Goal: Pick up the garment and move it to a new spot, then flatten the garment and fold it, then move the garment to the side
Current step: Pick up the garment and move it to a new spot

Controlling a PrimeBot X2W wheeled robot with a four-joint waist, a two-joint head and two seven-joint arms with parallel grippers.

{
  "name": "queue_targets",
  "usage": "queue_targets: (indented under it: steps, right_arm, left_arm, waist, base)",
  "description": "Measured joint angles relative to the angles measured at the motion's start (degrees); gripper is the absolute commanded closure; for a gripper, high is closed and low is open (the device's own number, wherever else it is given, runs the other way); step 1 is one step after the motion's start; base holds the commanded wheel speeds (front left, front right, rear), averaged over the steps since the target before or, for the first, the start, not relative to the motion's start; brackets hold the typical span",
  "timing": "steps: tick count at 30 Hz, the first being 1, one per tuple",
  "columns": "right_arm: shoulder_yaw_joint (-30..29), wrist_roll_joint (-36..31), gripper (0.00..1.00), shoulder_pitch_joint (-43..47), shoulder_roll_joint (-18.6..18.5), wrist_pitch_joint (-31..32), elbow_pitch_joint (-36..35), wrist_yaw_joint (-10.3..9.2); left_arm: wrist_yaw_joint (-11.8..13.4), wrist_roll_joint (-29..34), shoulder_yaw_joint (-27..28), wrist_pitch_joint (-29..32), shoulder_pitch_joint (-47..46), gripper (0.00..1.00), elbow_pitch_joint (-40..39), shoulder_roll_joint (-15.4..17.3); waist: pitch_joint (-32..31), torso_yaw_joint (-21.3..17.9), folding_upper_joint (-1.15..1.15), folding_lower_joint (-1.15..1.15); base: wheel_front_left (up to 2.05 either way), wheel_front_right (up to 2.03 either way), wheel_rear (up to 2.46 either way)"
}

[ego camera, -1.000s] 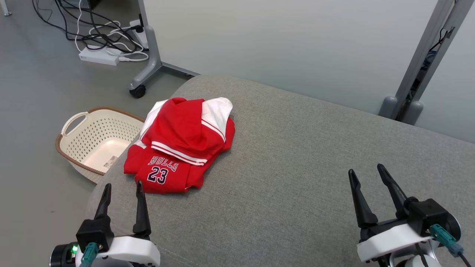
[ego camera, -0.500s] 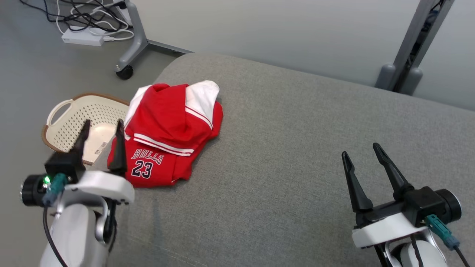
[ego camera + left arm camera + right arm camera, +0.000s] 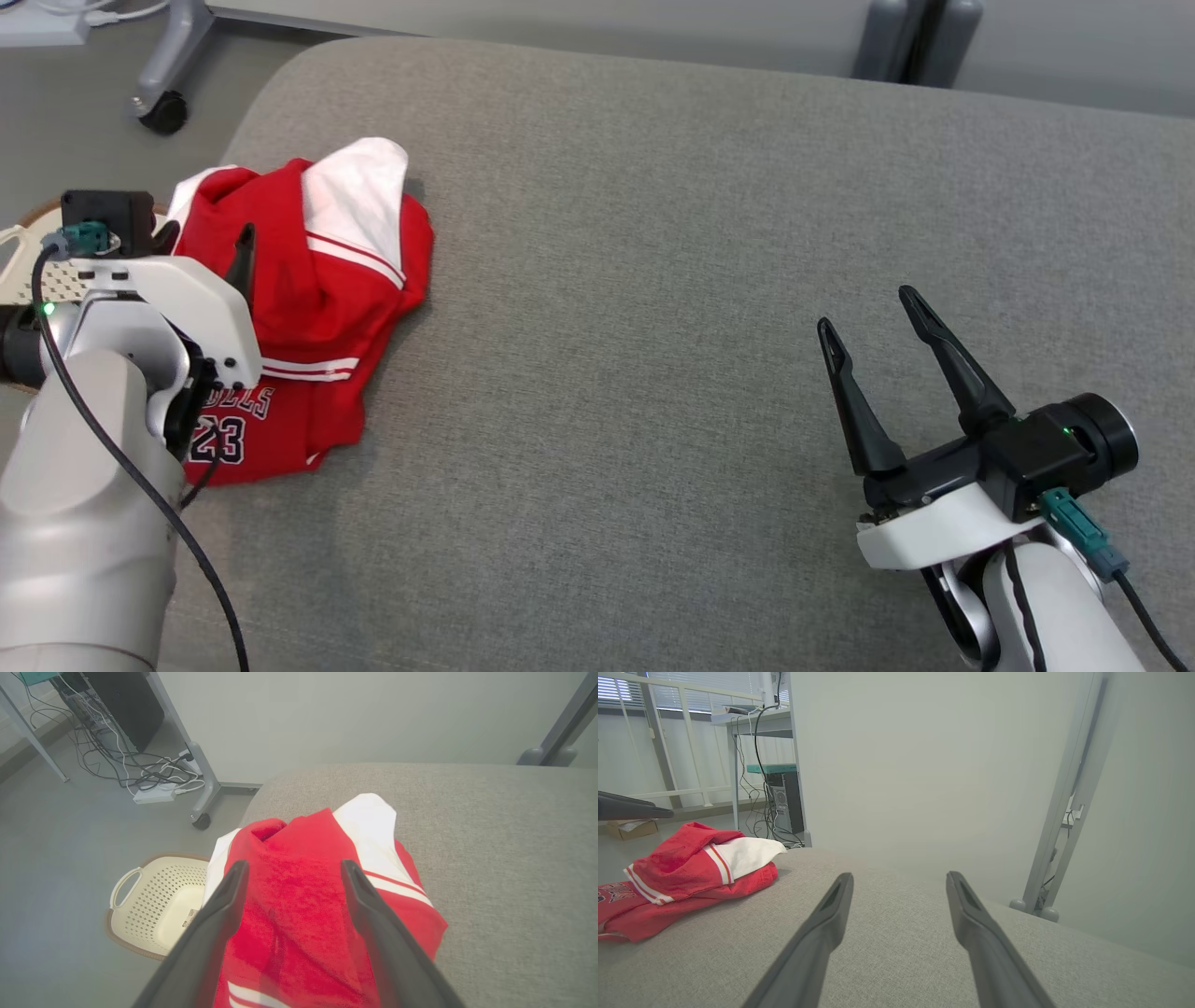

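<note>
The top garment [image 3: 293, 286] will come away by itself when I lift it and leave the lettered cloth behind, because the white-striped edge [image 3: 311, 369] lies over the lettered cloth.
A crumpled red and white jersey garment [image 3: 317, 280] with "23" on it lies at the left end of the grey cushion [image 3: 653, 280]. My left gripper [image 3: 210, 247] hovers open just above its near part. In the left wrist view the two dark fingers [image 3: 224, 905] straddle the red cloth [image 3: 294, 896] without closing on it. Far to the right, my right gripper [image 3: 866, 311] stands open over bare cushion, holding nothing. In the right wrist view the garment [image 3: 682, 868] lies at the far left, well away from the right gripper [image 3: 900, 876].
A cream perforated basket [image 3: 154, 905] sits on the floor beside the cushion's left end, its edge [image 3: 23, 275] behind my left wrist. A caster leg [image 3: 163, 110], cables with a power strip [image 3: 149, 794] and metal posts [image 3: 910, 37] stand beyond the cushion.
The head camera has tilted down, shifting the whole picture. My left arm has risen and reached forward, from the cushion's near edge to over the garment. The right gripper stays open.
</note>
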Motion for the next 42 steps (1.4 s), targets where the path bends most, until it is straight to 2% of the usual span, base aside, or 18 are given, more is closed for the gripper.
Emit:
queue_targets:
  steps: [10,21,22,23,24,34,42]
  right_arm:
    - [1.6,0.1,0.00,-2.2,-0.3,0.0,-0.3,0.00]
    - [2.1,0.2,0.00,-3.2,-0.2,0.0,-0.2,0.00]
    - [2.2,0.2,0.00,-3.2,-0.2,0.0,-0.2,0.00]
    - [2.2,0.2,0.00,-3.2,-0.2,0.0,-0.2,0.00]
    - [2.2,0.2,0.00,-3.2,-0.2,0.0,-0.1,0.00]
    - [1.8,0.6,0.00,-3.4,-0.1,0.0,0.8,0.00]
    - [1.6,1.6,0.00,-1.4,0.1,0.0,1.7,0.00]
  left_arm:
    - [-0.2,0.1,-1.4,5.7,-8.1,0.00,11.4,3.0]
    - [0.5,-1.0,-1.3,7.7,-11.8,0.00,19.2,4.2]
    - [0.5,-1.1,-1.3,8.1,-11.9,0.13,19.7,4.2]
    - [0.5,-1.3,-1.3,8.1,-12.0,0.69,20.1,4.2]
    - [0.3,-1.6,-1.3,8.1,-12.1,1.00,20.5,4.1]
    - [-0.4,-2.5,-2.1,4.4,-12.8,1.00,21.8,4.0]
    - [-0.3,-4.2,-1.5,-4.0,-11.2,1.00,21.7,3.1]
  waist:
    - [4.6,-4.3,0.00,0.00]
    - [6.3,-5.6,0.00,0.00]
    - [6.4,-5.7,0.00,0.00]
    - [6.5,-5.7,0.00,0.00]
    - [6.5,-5.7,0.00,0.00]
    - [5.2,-5.8,0.00,0.00]
    - [0.4,-6.0,0.00,0.00]
  base:
    - [0.00,0.00,0.00]
    - [0.00,0.00,0.00]
    - [0.00,0.00,0.00]
    - [0.00,0.00,0.00]
    - [0.00,0.00,0.00]
    - [0.00,0.00,0.00]
    - [0.00,0.00,0.00]
